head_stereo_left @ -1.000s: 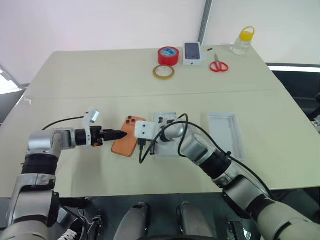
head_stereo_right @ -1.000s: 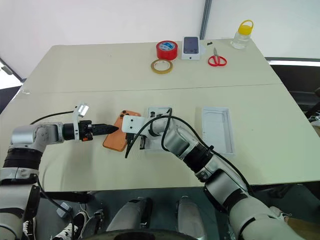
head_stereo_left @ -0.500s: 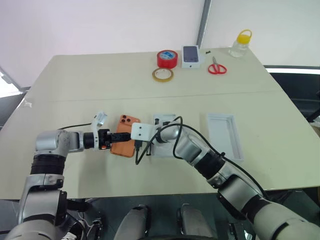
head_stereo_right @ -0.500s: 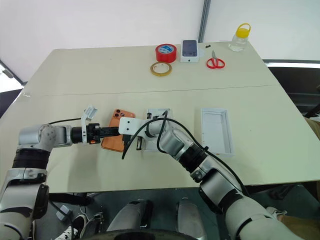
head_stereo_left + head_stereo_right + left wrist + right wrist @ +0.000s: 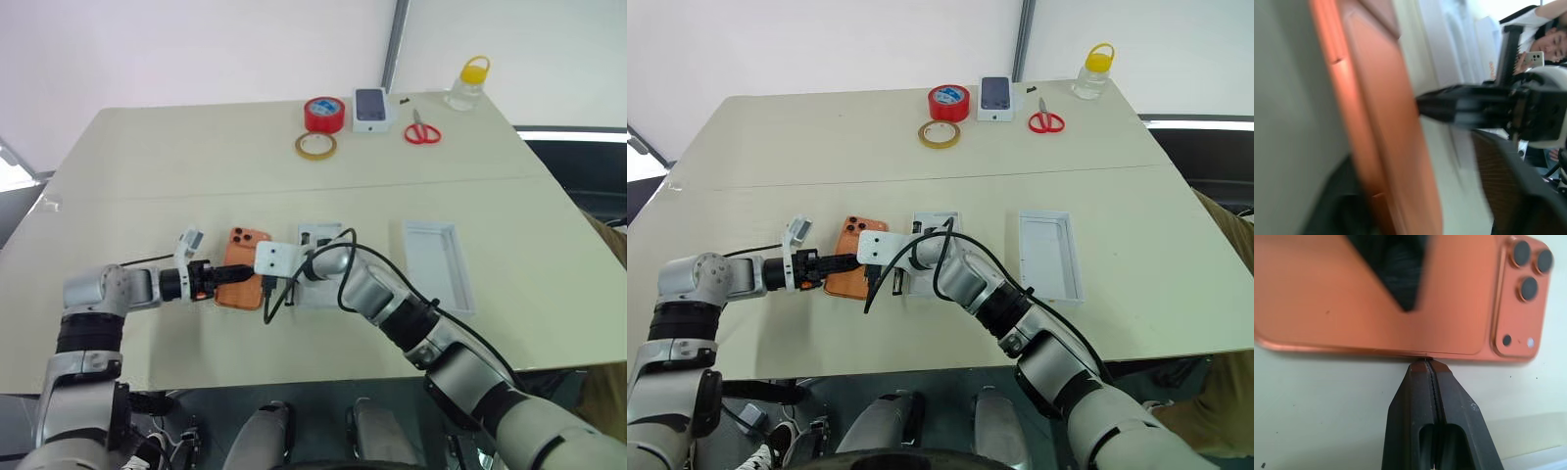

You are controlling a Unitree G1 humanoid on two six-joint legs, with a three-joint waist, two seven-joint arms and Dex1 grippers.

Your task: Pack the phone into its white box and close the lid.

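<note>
Next, my right gripper backs away and grips the box's near side (image 5: pixel 318 307) first, because my right arm is over the white box (image 5: pixel 319 293) and blocks the phone's way in.
The orange phone (image 5: pixel 247 251) lies back up on the table, its three lenses at the far end. My left gripper (image 5: pixel 226 279) reaches in from the left and stands open astride the phone's near left edge. One finger (image 5: pixel 1508 196) is still clear of the phone (image 5: pixel 1386 122). My right gripper (image 5: pixel 1422 363) is shut, its tip touching the phone's (image 5: pixel 1327 293) right long edge. The white box (image 5: pixel 320 235) lies just right of the phone, partly hidden under my right arm. The lid (image 5: pixel 441 266) lies open side up further right.
At the table's far edge are a red tape roll (image 5: pixel 324 114), a thin yellowish tape ring (image 5: pixel 315 146), a small box printed with a phone picture (image 5: pixel 369 106), red scissors (image 5: pixel 422 130) and a bottle with a yellow cap (image 5: pixel 464 84). A person (image 5: pixel 1227 230) stands at the right.
My left gripper has moved right onto the phone's left edge, rolled, and its fingers have narrowed. The phone now lies straighter. The right gripper stayed shut against the phone's right edge.
</note>
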